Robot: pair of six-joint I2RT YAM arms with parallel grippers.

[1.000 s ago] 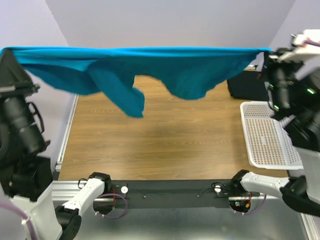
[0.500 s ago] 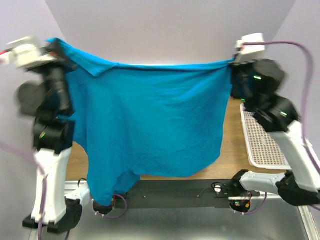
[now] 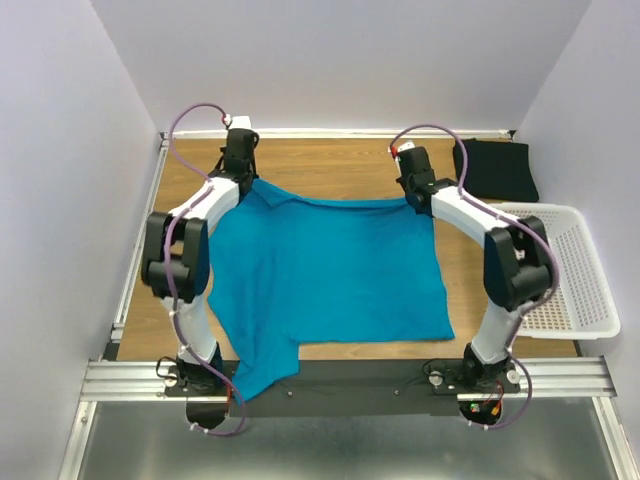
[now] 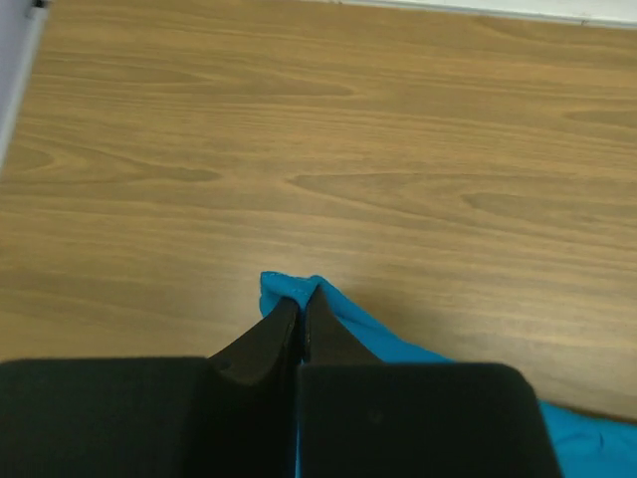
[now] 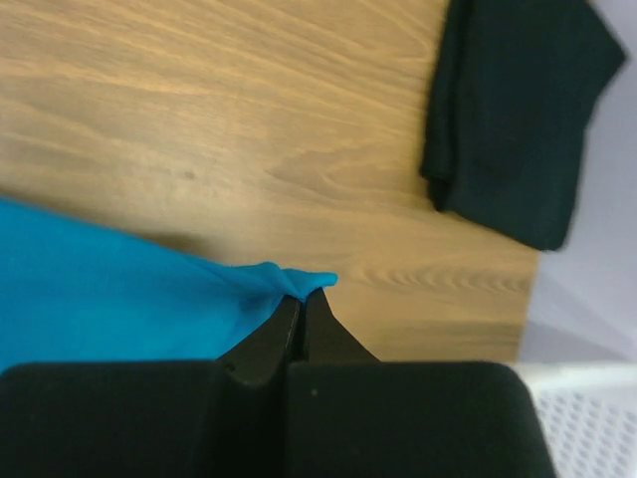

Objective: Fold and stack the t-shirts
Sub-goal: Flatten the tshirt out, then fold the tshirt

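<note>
Next, I pull the teal-blue t-shirt's far corners toward the back of the wood (image 3: 275,155) with my grippers before I lay those corners down, because the t-shirt's near end hangs over the near rail.
The teal-blue t-shirt (image 3: 325,270) lies spread flat on the wooden table, and one part of it hangs over the near rail at the lower left. My left gripper (image 3: 248,181) is shut on its far left corner (image 4: 289,287), low over the wood. At the far right corner (image 5: 299,279), my right gripper (image 3: 417,200) is shut on the cloth in the same way. The black t-shirt (image 3: 495,168) lies folded at the back right, apart from both grippers; it also shows in the right wrist view (image 5: 518,100).
A white perforated basket (image 3: 575,270) stands at the table's right edge, close to the right arm's elbow. A metal rail (image 3: 400,378) runs along the near edge. Pale grey walls close in the back and both sides.
The teal shirt, first stretched high in the air between both grippers, swung down and now lies flat on the table. Both arms lowered to the far side, still gripping its corners.
</note>
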